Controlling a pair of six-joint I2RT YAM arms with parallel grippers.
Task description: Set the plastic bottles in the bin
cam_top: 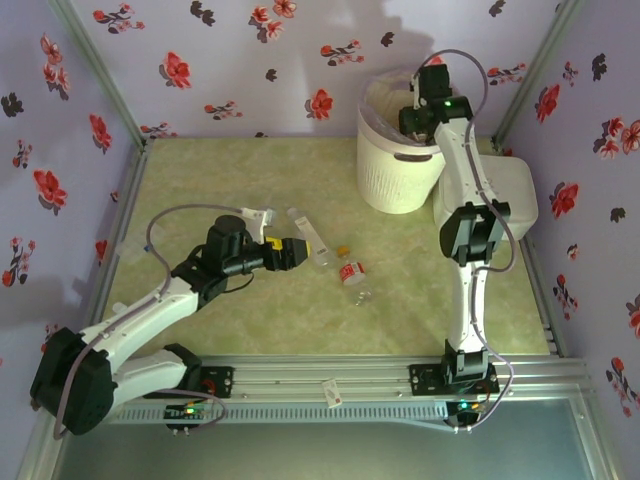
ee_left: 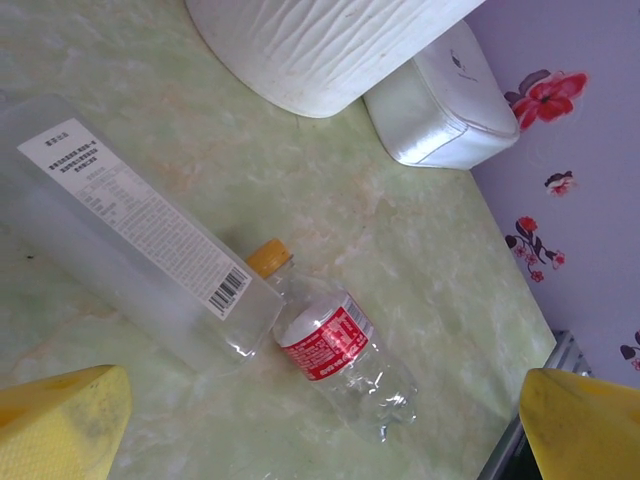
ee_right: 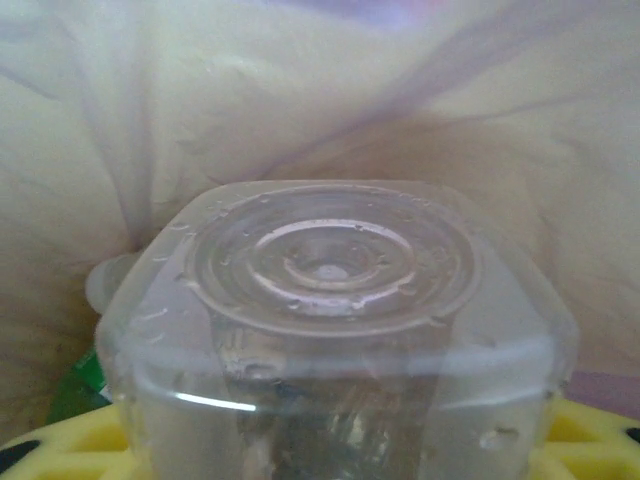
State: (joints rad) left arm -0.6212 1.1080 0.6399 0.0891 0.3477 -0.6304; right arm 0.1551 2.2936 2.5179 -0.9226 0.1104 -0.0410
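Observation:
Next, my left gripper grabs the long clear bottle (cam_top: pixel 308 231) by its barcode end (cam_top: pixel 319 253) and hands the bottle over to my right gripper, because the bottle lies away from the bin.
My left gripper (cam_top: pixel 303 252) hangs open low over the table, its yellow fingers (ee_left: pixel 60 425) spread wide. Just ahead of it lie two plastic bottles side by side: a long clear square one (ee_left: pixel 140 240) (cam_top: pixel 306 233) with a white label, and a small crushed clear one (ee_left: pixel 335 350) (cam_top: pixel 352 272) with a red label and orange cap. My right gripper (cam_top: pixel 420 118) reaches into the bin (cam_top: pixel 398 160), a cream ribbed basket. A clear bottle's base (ee_right: pixel 330 290) sits between its yellow fingers (ee_right: pixel 590 445), in front of the pale liner bag (ee_right: pixel 300 100). Whether they press on it is hidden.
A flat white box (cam_top: pixel 505 195) stands right of the bin, against the flowered wall. Another small clear piece (cam_top: pixel 258 214) lies left of the long bottle. Something green (ee_right: pixel 75 395) shows inside the bin. A metal rail (cam_top: pixel 330 372) bounds the near edge.

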